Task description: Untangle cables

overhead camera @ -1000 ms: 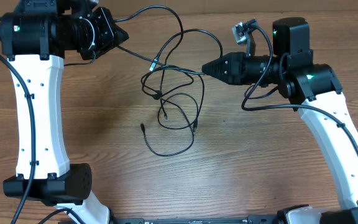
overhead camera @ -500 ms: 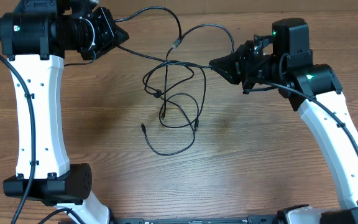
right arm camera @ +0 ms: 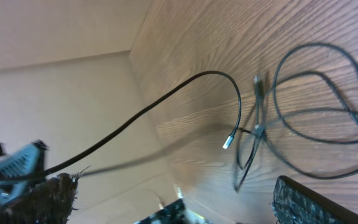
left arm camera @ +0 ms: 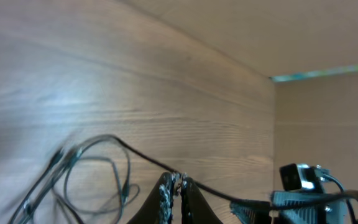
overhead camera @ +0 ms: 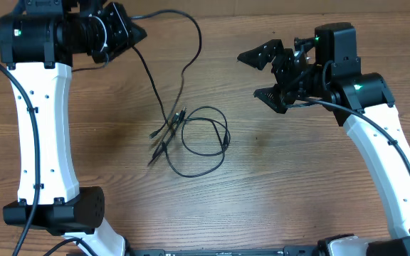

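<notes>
Next, my left gripper takes the lifted cable to the clear wood on its own side before lowering it, since the cable's ends hang over the bunched plugs (overhead camera: 175, 119).
Thin black cables (overhead camera: 203, 135) lie in loose loops mid-table, with plug ends bunched at their left (overhead camera: 164, 135). One cable (overhead camera: 155, 78) rises from that bunch to my left gripper (overhead camera: 142, 33), raised at the back left and shut on it. In the left wrist view the closed fingertips (left arm camera: 178, 182) pinch this strand (left arm camera: 145, 157). My right gripper (overhead camera: 248, 74) hovers open to the right of the cables, holding nothing. In the right wrist view its wide-spread fingers (right arm camera: 319, 202) frame the loops (right arm camera: 316, 44), a silver plug end (right arm camera: 227, 143) and the lifted strand (right arm camera: 216, 73).
The wooden table (overhead camera: 297, 178) ends at a back edge (overhead camera: 226, 16) against a beige wall. Both white arms (overhead camera: 38, 128) stand at the table's sides, and the right arm (overhead camera: 376, 142) carries thick black wires of its own.
My right gripper has opened and let go of the cable it was pulling. The freed strands dropped and the raised tangle collapsed leftward into flatter loops. The left gripper held its place.
</notes>
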Robot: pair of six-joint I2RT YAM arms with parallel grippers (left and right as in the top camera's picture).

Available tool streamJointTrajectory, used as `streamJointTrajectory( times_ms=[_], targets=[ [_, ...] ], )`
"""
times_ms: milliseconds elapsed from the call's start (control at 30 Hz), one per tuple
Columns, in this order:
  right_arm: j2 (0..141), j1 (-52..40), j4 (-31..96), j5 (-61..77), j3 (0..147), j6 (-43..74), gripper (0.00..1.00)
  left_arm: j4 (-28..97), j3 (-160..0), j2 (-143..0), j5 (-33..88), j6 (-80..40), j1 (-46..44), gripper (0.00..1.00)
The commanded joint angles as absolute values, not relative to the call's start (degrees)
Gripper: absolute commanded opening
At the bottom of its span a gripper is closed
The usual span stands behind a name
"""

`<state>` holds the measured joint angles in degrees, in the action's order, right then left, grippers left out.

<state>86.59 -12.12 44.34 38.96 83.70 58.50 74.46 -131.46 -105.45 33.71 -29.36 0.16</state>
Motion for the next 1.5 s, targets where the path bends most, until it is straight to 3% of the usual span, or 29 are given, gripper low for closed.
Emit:
streamJointTrajectory(
  times_ms=[0, 133, 367, 567, 1133, 1267, 1467],
  targets=[
    [86.17, -11.92, 44.58, 38.63, 85.56, 50.65, 1.00, 71.48, -132.25, -105.65, 41.85, -25.26, 0.62, 0.04],
    [86.17, -11.92, 46.81, 38.61, 85.56, 43.00, 1.00, 70.22, -132.25, -105.65, 43.18, -24.88, 0.62, 0.04],
    [86.17, -11.92, 50.17, 38.63, 85.56, 23.40, 1.00, 72.27, -132.25, -105.65, 44.53, -13.58, 0.62, 0.04],
    [86.17, -11.92, 54.54, 38.61, 85.56, 10.50, 1.00, 73.89, -132.29, -105.62, 37.58, -8.23, 0.75, 0.04],
    [86.17, -11.92, 57.39, 38.39, 85.56, 7.18, 1.00, 62.17, -160.51, -104.88, 28.82, -8.51, 0.84, 0.05],
    [86.17, -11.92, 57.69, 38.39, 85.56, 7.18, 1.00, 60.77, -163.09, -104.86, 18.92, -11.57, 0.84, 0.08],
    [86.17, -11.92, 57.80, 38.39, 85.56, 7.18, 1.00, 67.13, -161.73, -104.99, 3.92, -12.08, 0.84, 0.04]
  ],
)
